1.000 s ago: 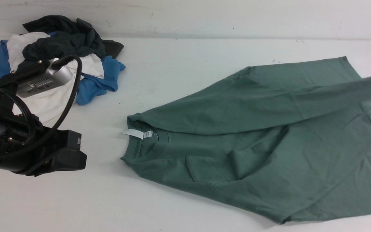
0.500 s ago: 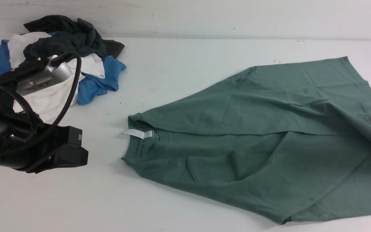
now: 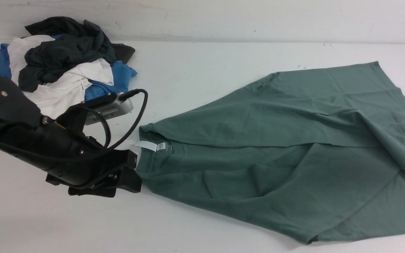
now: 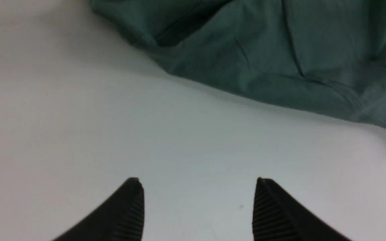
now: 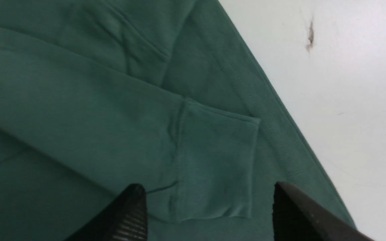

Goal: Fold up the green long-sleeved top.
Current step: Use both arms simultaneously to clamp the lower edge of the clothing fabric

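Note:
The green long-sleeved top (image 3: 310, 181) will slide along and keep its fold when I pull the top's collar, because one side (image 3: 256, 120) lies flat folded over the top's body.
The green long-sleeved top (image 3: 276, 154) lies spread over the right half of the white table, its collar and white label (image 3: 149, 146) pointing left. One side is folded over the body. My left gripper (image 3: 134, 174) sits low just left of the collar. In the left wrist view it (image 4: 197, 182) is open over bare table, the top's edge (image 4: 263, 57) a short way ahead. My right gripper (image 5: 208, 187) is open above the ribbed cuff (image 5: 216, 157), which lies flat on the top's body (image 5: 62, 117). The right arm is out of the front view.
A pile of dark charcoal, white and blue garments (image 3: 65, 66) sits at the back left, behind my left arm. The back wall runs along the table's far edge. A dark smudge (image 5: 310, 35) marks the table beside the top's hem.
The sleeve that stretched toward the right edge has dropped onto the top's body. My left arm has swung right to the collar and its jaws have opened.

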`<state>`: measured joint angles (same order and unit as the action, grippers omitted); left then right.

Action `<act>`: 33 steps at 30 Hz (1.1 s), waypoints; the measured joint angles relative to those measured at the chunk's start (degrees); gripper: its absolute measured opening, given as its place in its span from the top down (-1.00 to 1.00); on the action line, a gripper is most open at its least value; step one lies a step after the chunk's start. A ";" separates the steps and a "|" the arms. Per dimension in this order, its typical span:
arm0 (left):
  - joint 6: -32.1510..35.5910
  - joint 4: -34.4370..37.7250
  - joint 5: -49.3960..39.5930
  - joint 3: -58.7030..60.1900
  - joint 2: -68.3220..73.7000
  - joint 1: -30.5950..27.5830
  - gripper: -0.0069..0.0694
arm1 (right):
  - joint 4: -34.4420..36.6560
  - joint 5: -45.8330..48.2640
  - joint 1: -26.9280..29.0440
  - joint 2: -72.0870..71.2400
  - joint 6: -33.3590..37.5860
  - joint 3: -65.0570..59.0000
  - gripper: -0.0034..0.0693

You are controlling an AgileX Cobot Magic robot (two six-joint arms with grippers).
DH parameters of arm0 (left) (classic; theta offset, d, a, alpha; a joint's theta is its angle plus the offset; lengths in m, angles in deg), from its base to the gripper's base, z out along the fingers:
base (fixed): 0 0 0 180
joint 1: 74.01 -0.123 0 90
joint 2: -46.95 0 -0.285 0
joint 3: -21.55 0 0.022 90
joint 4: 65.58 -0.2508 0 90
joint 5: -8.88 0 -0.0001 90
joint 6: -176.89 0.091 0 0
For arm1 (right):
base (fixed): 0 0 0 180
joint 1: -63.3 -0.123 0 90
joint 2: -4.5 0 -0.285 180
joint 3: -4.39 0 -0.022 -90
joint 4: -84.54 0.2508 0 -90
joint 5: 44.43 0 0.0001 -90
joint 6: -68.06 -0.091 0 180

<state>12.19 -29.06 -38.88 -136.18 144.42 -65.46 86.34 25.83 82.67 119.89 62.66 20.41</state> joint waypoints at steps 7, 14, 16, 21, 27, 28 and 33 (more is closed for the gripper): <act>-0.57 -0.53 3.93 -5.74 9.96 1.00 -0.28 | 4.80 0.63 0.00 -13.54 2.51 -8.37 -0.37; -0.43 1.63 6.64 -8.58 15.89 1.00 -0.25 | 4.95 0.83 0.00 -19.11 2.95 -15.65 -0.37; 0.39 2.22 7.04 -8.99 17.27 1.00 -0.16 | 5.07 0.83 0.00 -19.21 2.95 -17.18 -0.37; 2.65 2.28 7.25 -9.03 19.56 1.00 0.36 | 5.13 0.71 0.00 -19.21 3.43 -22.19 -0.37; 3.96 2.44 7.39 -9.07 19.36 -0.02 0.75 | 5.13 0.27 0.00 -21.37 4.05 -29.12 -0.37; 4.03 2.07 7.20 -9.07 18.97 -1.12 0.76 | 5.13 0.14 0.00 -22.62 4.05 -31.53 -0.37; 4.11 -1.01 7.03 -9.99 15.58 -8.96 0.77 | 6.30 -0.31 0.00 -26.63 4.05 -40.59 -0.37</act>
<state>16.30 -30.07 -31.86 -146.17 160.00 -74.41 92.64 25.53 82.67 93.26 66.71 -20.18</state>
